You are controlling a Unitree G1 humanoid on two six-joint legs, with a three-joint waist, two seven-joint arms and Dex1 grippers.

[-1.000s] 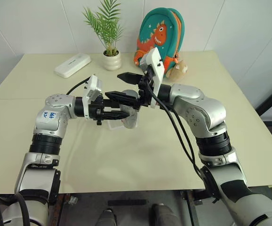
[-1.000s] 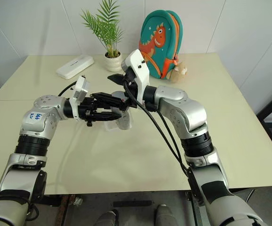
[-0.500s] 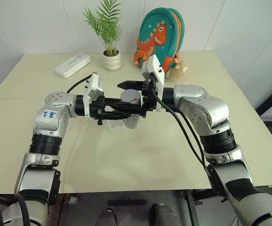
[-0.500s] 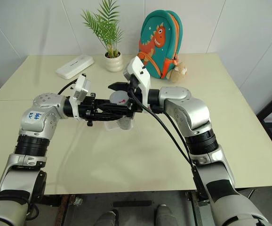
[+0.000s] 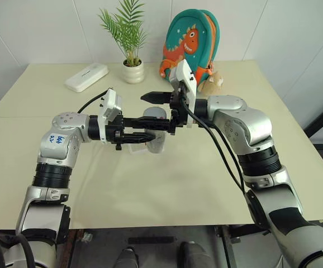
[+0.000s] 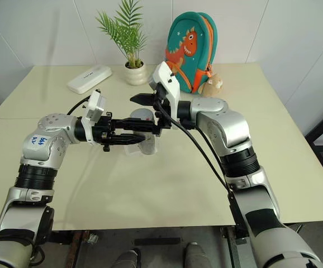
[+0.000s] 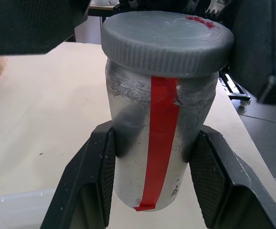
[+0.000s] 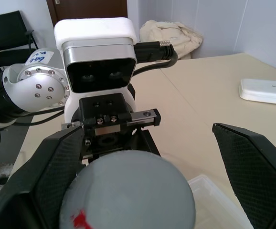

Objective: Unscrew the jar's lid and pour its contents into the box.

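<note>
The grey lid point(image 5: 155, 112) is almost as wide as the jar's body point(image 5: 157, 143), so I expect to find a wide round jar opening under it once I unscrew it.
The jar point(image 7: 162, 157), silvery-grey with a red stripe, stands upright in the air above the table. My left gripper point(image 7: 157, 143) is shut on its body, a finger point(image 7: 92, 186) on either side. The grey lid point(image 5: 155, 114) sits on the jar. My right gripper point(image 5: 151, 110) reaches in from the opposite side and is open, its fingers point(image 8: 252, 167) standing apart on both sides of the lid without touching it. The clear box point(image 5: 134, 148) lies on the table just beneath the jar. The contents cannot be made out through the jar's wall.
At the back of the cream table point(image 5: 150, 190) are a white oblong case point(image 5: 86, 77), a potted plant point(image 5: 132, 71), a teal dinosaur backpack point(image 5: 189, 42) and a small plush toy point(image 5: 212, 84).
My right gripper has turned a little around the lid and stays open, so the lid now shows between its fingers. The left gripper and jar have kept still.
</note>
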